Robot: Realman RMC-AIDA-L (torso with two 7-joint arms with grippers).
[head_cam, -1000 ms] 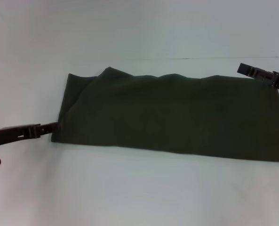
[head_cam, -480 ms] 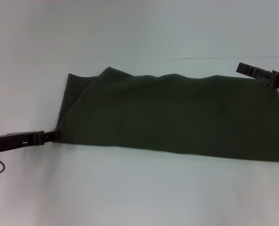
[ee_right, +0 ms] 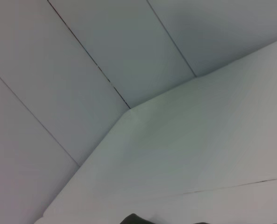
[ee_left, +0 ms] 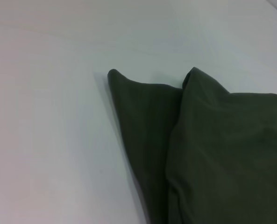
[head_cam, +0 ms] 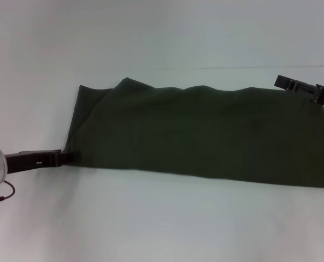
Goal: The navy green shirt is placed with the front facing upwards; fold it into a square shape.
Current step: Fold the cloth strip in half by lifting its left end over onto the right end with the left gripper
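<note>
I should pull the shirt's near corner [head_cam: 73, 163] out with my left gripper before the next fold, because the upper layer slants back [head_cam: 99, 107] from the under layer at the shirt's end.
The navy green shirt [head_cam: 205, 134] lies on the white table as a long folded band running from left to right, with plain fabric on top. At its left end an under layer sticks out beside the upper layer [ee_left: 222, 149]. My left gripper [head_cam: 70, 157] is low at the shirt's near left corner, its tip against the fabric edge. My right gripper [head_cam: 282, 82] hovers at the shirt's far right corner, just over the far edge. The right wrist view shows only a sliver of the shirt [ee_right: 133, 218].
The white table [head_cam: 151, 218] stretches in front of the shirt and to its left. A white wall with thin seams [ee_right: 96, 65] rises behind the table's far edge. The shirt's right end reaches the border of the head view.
My left gripper has dropped toward the near edge and slid right, from beside the shirt's left edge to its near left corner. The right gripper and the shirt have barely moved.
</note>
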